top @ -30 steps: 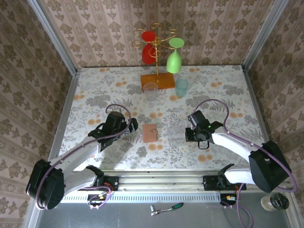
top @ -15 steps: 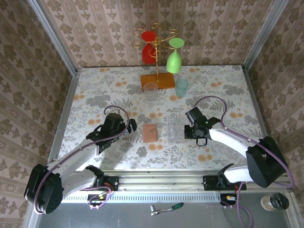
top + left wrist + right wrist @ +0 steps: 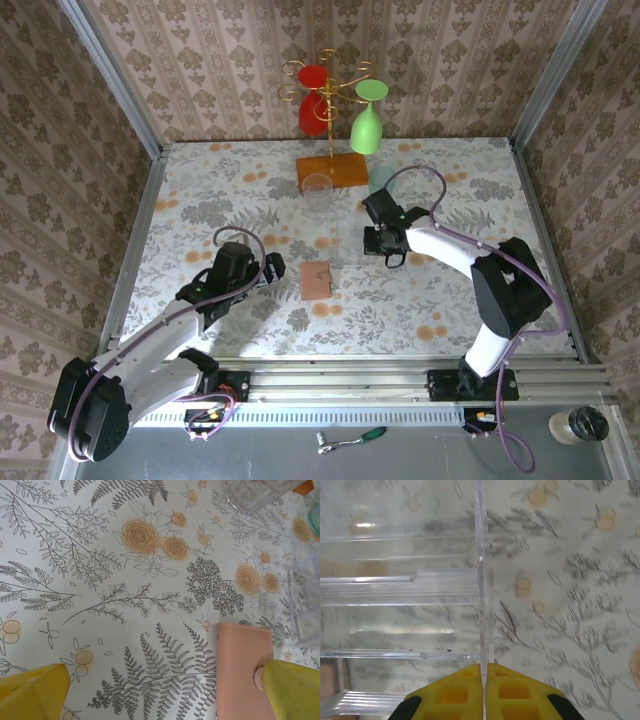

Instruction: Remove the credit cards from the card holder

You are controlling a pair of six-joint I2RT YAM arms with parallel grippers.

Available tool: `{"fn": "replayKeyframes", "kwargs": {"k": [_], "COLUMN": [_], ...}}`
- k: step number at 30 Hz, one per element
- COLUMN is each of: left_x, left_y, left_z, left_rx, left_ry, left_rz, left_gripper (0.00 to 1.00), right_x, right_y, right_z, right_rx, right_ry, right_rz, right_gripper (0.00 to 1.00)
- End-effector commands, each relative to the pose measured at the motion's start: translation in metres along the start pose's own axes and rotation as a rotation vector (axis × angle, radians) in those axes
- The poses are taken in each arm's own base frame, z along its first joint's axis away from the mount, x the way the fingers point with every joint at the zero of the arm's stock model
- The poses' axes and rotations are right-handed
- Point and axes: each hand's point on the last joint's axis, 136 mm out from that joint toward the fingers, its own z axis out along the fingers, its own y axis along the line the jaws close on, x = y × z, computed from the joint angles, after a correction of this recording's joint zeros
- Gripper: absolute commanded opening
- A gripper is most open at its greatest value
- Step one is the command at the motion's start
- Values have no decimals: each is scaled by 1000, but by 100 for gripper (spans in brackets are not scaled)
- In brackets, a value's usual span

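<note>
My right gripper should keep moving the plastic box outward until it is clear of the card holder, as its fingers grip the box's side (image 3: 481,600) and the cloth (image 3: 347,203) just beyond is open.
The card holder (image 3: 316,280) lies closed on the floral tablecloth, a salmon-brown wallet with a snap tab. In the left wrist view the card holder (image 3: 244,672) sits at the lower right. My left gripper (image 3: 272,268) hovers just left of it, open, and the right fingertip (image 3: 295,687) overlaps the wallet's tab edge. The credit cards are hidden. My right gripper (image 3: 483,667) is shut on the thin side wall of a clear plastic box (image 3: 400,605), and my right gripper (image 3: 385,242) stands behind and right of the wallet.
A gold rack on an orange wooden base (image 3: 335,170) holds a red and a green glass at the back. A clear glass (image 3: 317,187) and a teal cup (image 3: 382,180) stand in front of it. Side walls enclose the table.
My right arm has swung left and toward the back, taking the clear box from beside the wallet. The left gripper has stayed open near the wallet.
</note>
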Motion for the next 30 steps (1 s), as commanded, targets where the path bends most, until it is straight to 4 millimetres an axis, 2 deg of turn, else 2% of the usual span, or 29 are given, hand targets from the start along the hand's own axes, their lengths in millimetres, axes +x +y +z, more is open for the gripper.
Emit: {"fn": "replayKeyframes", "kwargs": {"k": [1, 4, 12, 19, 30], "left_x": [7, 9, 12, 14, 13], "left_y": [5, 5, 5, 5, 2], "left_z": [4, 5, 8, 10, 12], "left_rx": [-11, -13, -14, -15, -8], "left_ry": [31, 40, 55, 67, 78], "left_rz": [-18, -17, -19, -23, -10], "left_gripper": [100, 100, 100, 100, 100], "right_x": [-16, -24, -23, -22, -26], "right_y": [3, 7, 11, 7, 11], "right_z": [4, 11, 30, 33, 29], "right_rx": [43, 50, 57, 75, 60], "right_ry": [-17, -16, 12, 16, 7], "right_rz": [-8, -4, 4, 14, 28], "right_gripper": [7, 7, 7, 10, 22]}}
